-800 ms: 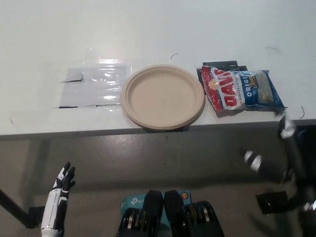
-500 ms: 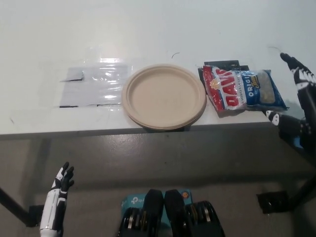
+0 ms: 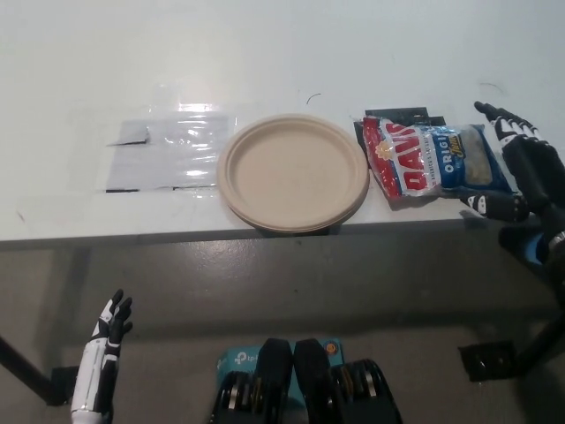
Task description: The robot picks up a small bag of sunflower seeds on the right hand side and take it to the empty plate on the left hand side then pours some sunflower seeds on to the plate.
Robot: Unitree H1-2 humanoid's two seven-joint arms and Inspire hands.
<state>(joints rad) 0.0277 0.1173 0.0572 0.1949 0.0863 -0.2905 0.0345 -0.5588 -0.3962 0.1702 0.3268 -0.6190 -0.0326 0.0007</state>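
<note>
The bag's red end [image 3: 380,159] points at the plate, so a small loose pile will pour out of that end of the bag of sunflower seeds [image 3: 437,160] when I tip the bag.
A small red, white and blue bag of sunflower seeds [image 3: 433,159] lies flat on the white table, right of centre. An empty tan paper plate [image 3: 293,171] sits just left of the bag, near the table's front edge. My black right hand [image 3: 516,168] is open at the bag's right end, fingers spread beside and slightly over it, holding nothing. My white left hand [image 3: 101,362] rests low at the lower left, below the table edge, fingers apart.
A clear plastic sheet [image 3: 166,152] lies flat on the table left of the plate. The table's front edge [image 3: 177,237] runs across the middle of the view, with grey floor below it.
My right hand has come down slightly and moved in to the bag's right end. The bag, plate and left hand have stayed put.
</note>
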